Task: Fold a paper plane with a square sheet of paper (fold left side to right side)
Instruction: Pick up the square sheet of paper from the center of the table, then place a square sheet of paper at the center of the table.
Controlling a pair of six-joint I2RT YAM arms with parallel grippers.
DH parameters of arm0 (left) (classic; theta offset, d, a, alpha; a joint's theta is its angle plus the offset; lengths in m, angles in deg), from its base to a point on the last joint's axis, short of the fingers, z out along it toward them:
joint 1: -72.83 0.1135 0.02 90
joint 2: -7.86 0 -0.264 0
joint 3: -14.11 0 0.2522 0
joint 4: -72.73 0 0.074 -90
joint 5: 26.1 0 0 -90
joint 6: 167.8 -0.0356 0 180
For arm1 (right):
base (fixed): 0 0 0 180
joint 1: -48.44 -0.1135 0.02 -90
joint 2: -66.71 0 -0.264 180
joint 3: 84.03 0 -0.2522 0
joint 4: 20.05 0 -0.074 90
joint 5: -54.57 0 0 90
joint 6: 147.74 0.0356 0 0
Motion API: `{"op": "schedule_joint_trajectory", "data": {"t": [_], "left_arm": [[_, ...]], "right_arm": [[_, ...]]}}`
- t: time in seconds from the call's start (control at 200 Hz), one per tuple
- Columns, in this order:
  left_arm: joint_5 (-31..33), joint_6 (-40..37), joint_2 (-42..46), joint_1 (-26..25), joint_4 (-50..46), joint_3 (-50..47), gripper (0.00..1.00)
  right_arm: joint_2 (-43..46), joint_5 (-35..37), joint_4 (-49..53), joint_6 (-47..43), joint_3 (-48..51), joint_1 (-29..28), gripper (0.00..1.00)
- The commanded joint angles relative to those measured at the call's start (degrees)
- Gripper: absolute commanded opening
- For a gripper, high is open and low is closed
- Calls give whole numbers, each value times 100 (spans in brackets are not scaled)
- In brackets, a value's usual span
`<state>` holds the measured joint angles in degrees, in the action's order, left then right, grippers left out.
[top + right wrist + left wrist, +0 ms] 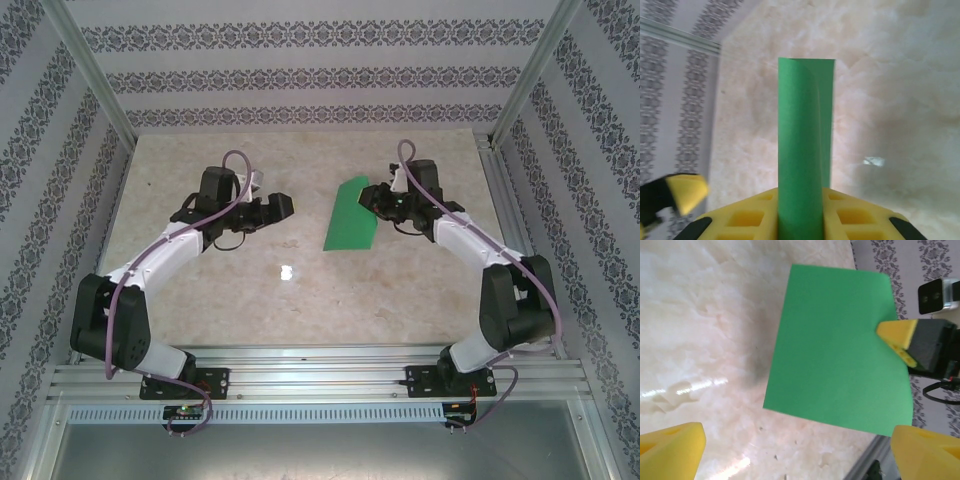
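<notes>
My right gripper is holding up the green sheet's right edge (374,226). My open left gripper keeps moving toward the sheet's loose edge (334,218) and will close there next.
The square sheet of paper (351,215) is bright green and stands tilted off the table near its middle, bowed over on itself. My right gripper (377,197) is shut on the sheet's right edge. In the right wrist view the paper (802,150) runs as a curved strip up from between the yellow fingers (855,215). My left gripper (284,205) hangs open to the left of the sheet, apart from it. In the left wrist view the sheet (835,350) lies ahead of the spread yellow fingertips (675,447), and the right gripper's yellow tip (897,335) pinches its far edge.
A small white speck (287,272) lies on the marble table (200,300) in front of the paper. Metal frame posts and patterned walls close in the table on three sides. A metal rail (320,375) runs along the near edge by the arm bases.
</notes>
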<state>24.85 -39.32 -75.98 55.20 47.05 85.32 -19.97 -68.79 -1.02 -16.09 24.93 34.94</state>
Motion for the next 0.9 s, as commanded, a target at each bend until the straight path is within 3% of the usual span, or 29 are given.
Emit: {"op": "schedule_joint_trajectory", "data": {"t": [0.0, 0.22, 0.46, 0.585, 0.894], "left_arm": [[-907, 915, 182, -19, 985, -258, 97], [-1324, 1852, 479, -121, 2041, -340, 100], [-1549, 2697, 288, -465, 3182, -130, 100], [-1580, 3010, 196, -640, 3710, 17, 100], [-1550, 3079, 49, -922, 3802, 263, 100]], "right_arm": [[680, -837, -1094, 1004, 342, 129, 24], [1567, -1338, -2371, 2401, 664, 190, 24], [1691, -1536, -4056, 3884, 590, 93, 24], [1694, -1515, -4288, 4100, 459, -36, 24], [1872, -1350, -4325, 4211, 492, -172, 24]]}}
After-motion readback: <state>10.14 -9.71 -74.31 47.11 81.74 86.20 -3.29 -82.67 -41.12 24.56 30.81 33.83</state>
